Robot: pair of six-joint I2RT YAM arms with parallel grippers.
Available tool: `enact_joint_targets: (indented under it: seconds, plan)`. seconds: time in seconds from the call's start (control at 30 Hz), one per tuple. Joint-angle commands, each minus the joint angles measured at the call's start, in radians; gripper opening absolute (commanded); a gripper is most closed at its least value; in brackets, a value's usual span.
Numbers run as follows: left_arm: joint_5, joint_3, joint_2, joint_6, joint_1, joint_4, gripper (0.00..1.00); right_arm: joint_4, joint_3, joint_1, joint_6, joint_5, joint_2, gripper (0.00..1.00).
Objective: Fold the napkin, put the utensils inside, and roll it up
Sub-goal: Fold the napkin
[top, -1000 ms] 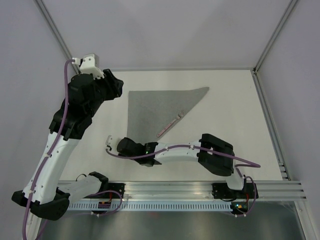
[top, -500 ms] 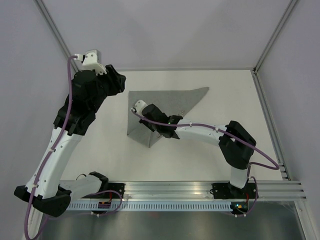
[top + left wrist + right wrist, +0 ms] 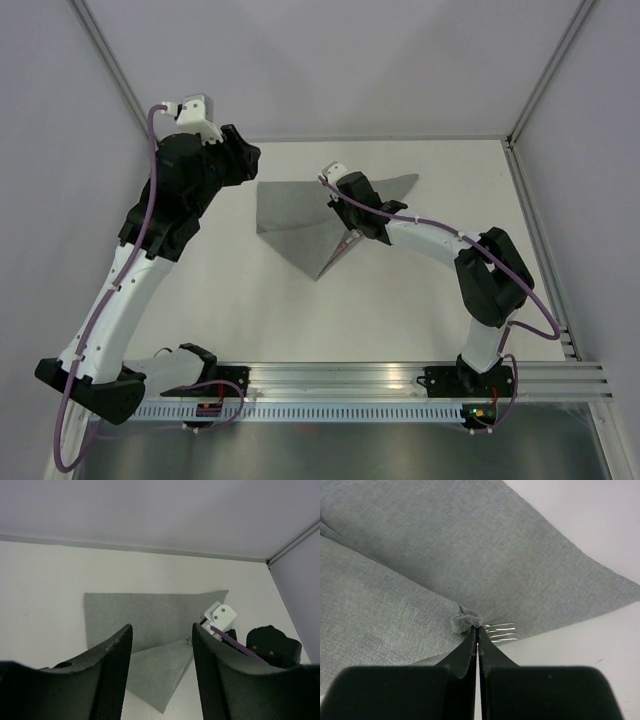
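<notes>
The flap's pinched corner [image 3: 466, 619] is in line with the fork's teeth [image 3: 503, 632], so my right gripper keeps pulling the flap over them and lets go once it covers the fork.
The grey napkin [image 3: 290, 205] lies on the white table, its lower left part lifted and doubled over towards the upper right. My right gripper [image 3: 347, 203] is shut on that raised corner; in the right wrist view the gripper [image 3: 477, 636] pinches a bunched tip of napkin [image 3: 466, 621]. The fork's tines [image 3: 500, 632] show just beyond it on the cloth, and part of the fork [image 3: 344, 247] peeks out along the flap's edge. My left gripper [image 3: 245, 160] hovers open off the napkin's upper left corner, holding nothing; from its wrist the napkin [image 3: 135, 615] shows between the fingers [image 3: 115, 670].
The white table [image 3: 430, 290] is bounded by grey walls with metal frame posts [image 3: 525, 125] at the back corners. A metal rail [image 3: 360, 380] with both arm bases runs along the near edge.
My right gripper has carried the napkin's lower left corner up and to the right across the cloth, laying a flap over the fork. The left arm has drifted slightly up and right.
</notes>
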Motion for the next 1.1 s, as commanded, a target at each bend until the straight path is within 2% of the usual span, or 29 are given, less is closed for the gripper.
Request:
enact_joint_targets:
  seconds: [0.0,0.27,1.07]
  plan:
    - [0.032,0.016,0.007,-0.003,0.0,0.048,0.57,0.008,-0.009,-0.044,-0.012,-0.021,-0.034,0.0]
    - [0.039,0.008,0.017,-0.003,0.0,0.05,0.57,0.016,-0.033,-0.102,-0.01,-0.04,-0.023,0.0]
    - [0.075,-0.043,0.045,-0.009,0.0,0.075,0.57,0.037,-0.064,-0.165,-0.022,-0.048,0.035,0.01]
